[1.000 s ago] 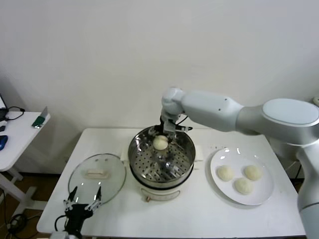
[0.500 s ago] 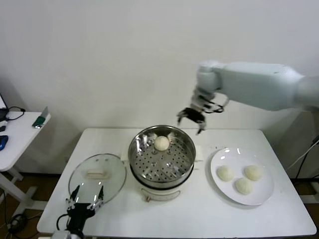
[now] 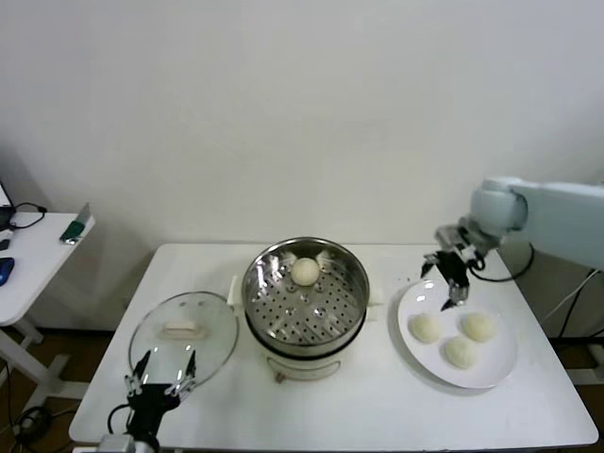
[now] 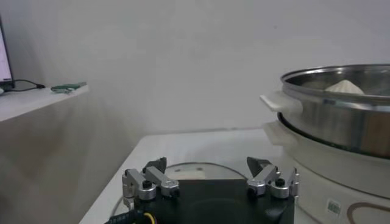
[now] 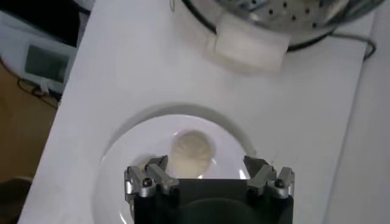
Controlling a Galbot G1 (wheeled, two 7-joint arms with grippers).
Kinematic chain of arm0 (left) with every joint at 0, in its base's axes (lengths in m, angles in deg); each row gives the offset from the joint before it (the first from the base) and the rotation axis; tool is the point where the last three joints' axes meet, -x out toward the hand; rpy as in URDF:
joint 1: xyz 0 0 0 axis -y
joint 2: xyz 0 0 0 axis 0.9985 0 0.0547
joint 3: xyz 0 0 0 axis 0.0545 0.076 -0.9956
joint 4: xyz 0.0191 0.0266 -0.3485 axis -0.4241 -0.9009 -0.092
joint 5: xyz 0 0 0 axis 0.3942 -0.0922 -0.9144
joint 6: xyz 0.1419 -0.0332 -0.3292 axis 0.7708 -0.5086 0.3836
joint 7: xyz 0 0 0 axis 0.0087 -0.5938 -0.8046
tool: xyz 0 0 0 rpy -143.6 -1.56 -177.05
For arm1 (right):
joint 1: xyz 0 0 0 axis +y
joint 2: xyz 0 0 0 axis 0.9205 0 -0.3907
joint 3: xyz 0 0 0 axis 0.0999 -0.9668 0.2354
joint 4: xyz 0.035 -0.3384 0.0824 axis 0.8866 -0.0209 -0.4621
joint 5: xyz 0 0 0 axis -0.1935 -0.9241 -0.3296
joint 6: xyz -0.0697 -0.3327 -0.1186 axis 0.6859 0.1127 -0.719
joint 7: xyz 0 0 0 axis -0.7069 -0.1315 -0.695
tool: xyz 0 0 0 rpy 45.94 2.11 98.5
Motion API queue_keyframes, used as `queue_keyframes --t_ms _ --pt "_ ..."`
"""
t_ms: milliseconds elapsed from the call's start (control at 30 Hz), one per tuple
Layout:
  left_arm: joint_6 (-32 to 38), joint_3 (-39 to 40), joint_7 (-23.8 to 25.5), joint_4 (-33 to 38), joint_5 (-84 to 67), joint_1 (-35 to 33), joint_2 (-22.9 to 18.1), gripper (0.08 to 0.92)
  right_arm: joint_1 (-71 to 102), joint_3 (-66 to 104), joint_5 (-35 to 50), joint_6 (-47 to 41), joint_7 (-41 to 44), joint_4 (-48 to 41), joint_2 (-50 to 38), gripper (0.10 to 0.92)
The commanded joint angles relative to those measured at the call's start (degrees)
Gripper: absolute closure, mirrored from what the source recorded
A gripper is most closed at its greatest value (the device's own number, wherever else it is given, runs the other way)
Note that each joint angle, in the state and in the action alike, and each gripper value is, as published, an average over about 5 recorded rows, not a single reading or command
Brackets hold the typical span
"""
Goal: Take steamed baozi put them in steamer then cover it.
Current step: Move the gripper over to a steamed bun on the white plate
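Note:
My gripper will lift the baozi (image 3: 426, 327) nearest the steamer, and it will come away by itself because the baozi on the plate lie with gaps (image 3: 452, 328) between them.
One steamed baozi (image 3: 305, 271) lies at the back of the steamer (image 3: 305, 311), whose steel basket stands uncovered mid-table. Three more baozi (image 3: 426, 327) (image 3: 478, 326) (image 3: 461, 352) rest on a white plate (image 3: 491, 373) to the right. My right gripper (image 3: 446, 278) hovers open over the plate's far left rim, empty; in its wrist view a baozi (image 5: 191, 152) lies just beyond the gripper (image 5: 205, 163). The cover (image 3: 184, 326), a glass lid, lies flat to the left of the steamer. My left gripper (image 3: 160, 373) waits open at the lid's near edge, holding nothing.
A small white side table (image 3: 38, 250) with a few items stands off to the left. The steamer's cream handle (image 5: 247, 45) juts toward the plate. The left wrist view shows the steamer (image 4: 341, 115) and the baozi (image 4: 345, 87) beyond the gripper (image 4: 207, 163).
My right gripper rose from the steamer, swung right and came down over the plate. The left arm barely moved.

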Motion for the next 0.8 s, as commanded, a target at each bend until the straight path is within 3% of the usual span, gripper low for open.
queue_keyframes --t_ms 33,433,800 --pt "0.11 -0.09 -0.02 -0.14 0.03 -0.02 -0.1 0.177 11.9 7.62 -4.4 -9.96 -4.27 1.12 -6.29 0.203" --pt "0.33 -0.66 -0.03 -0.93 0.11 0.21 -0.42 0.177 28.54 22.05 -9.58 -8.89 -5.87 -10.32 0.23 0.203" --pt "0.29 -1.05 -0.08 -1.42 -0.01 0.34 -0.49 0.177 31.97 25.43 -10.2 -6.77 -4.41 -15.43 4.58 0.218"
